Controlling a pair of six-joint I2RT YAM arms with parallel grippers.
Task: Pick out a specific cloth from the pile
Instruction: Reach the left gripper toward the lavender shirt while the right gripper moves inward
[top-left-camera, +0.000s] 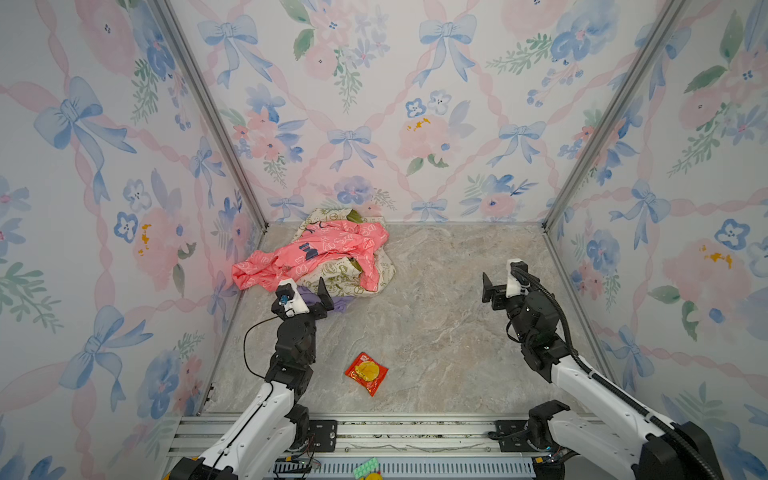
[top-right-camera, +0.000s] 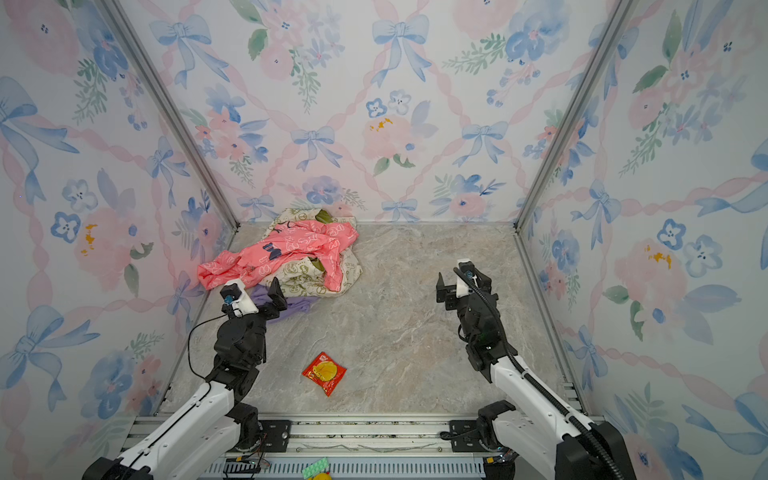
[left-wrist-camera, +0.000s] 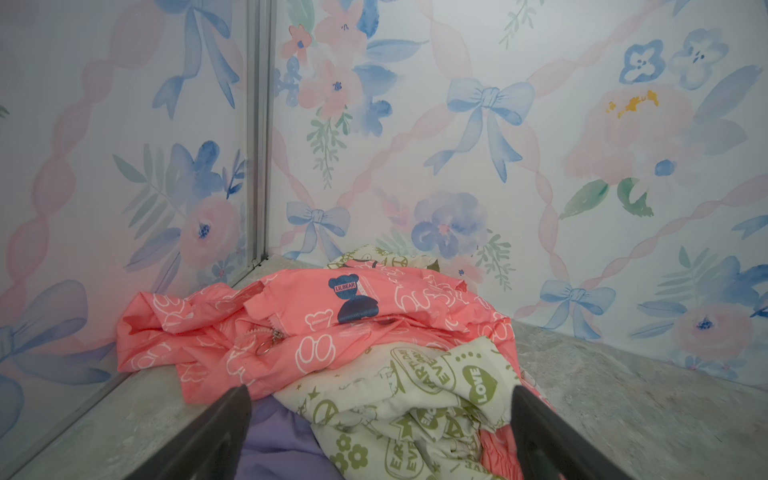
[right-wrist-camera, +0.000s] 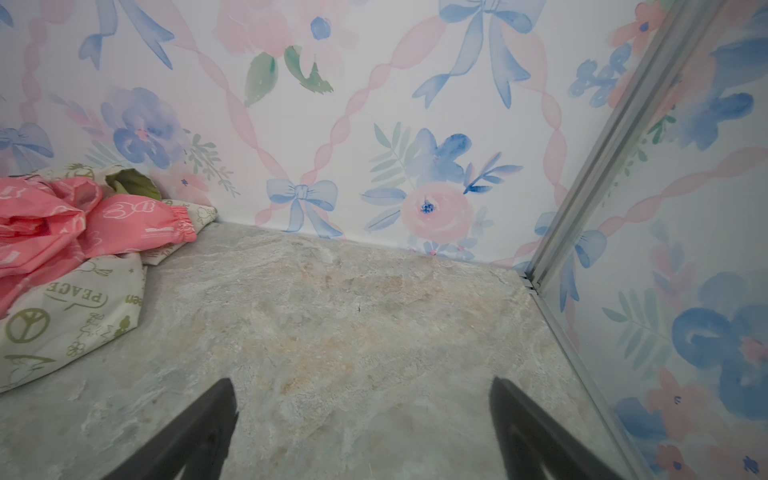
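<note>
The cream fabric's edge (top-left-camera: 347, 293) lies on top of the cloth, so the cream fabric will flop over the coral-pink garment when the robot lifts the cloth out.
The pile sits in the back left corner: a coral-pink garment (top-left-camera: 316, 253) (left-wrist-camera: 332, 332) lies over cream fabric with olive prints (top-left-camera: 345, 276) (left-wrist-camera: 415, 399). The cloth, lilac-purple (top-left-camera: 344, 305) (top-right-camera: 300, 306) (left-wrist-camera: 274, 440), peeks out from under the pile's near edge, mostly hidden; no lettering shows. My left gripper (top-left-camera: 307, 293) (top-right-camera: 255, 295) (left-wrist-camera: 380, 399) hangs open just above that near edge, its jaws wide apart over the lilac and cream fabric and holding nothing. My right gripper (top-left-camera: 500, 282) (top-right-camera: 453, 282) (right-wrist-camera: 361, 386) is open over bare floor at the right, well away from the pile.
A small red and yellow snack packet (top-left-camera: 366, 372) (top-right-camera: 324, 372) lies on the marbled floor (top-left-camera: 436, 324) between the arms, nearer the front. Floral walls close in on three sides, with a metal corner post (left-wrist-camera: 257, 166) beside the pile. A metal rail (top-left-camera: 415, 432) runs along the front.
</note>
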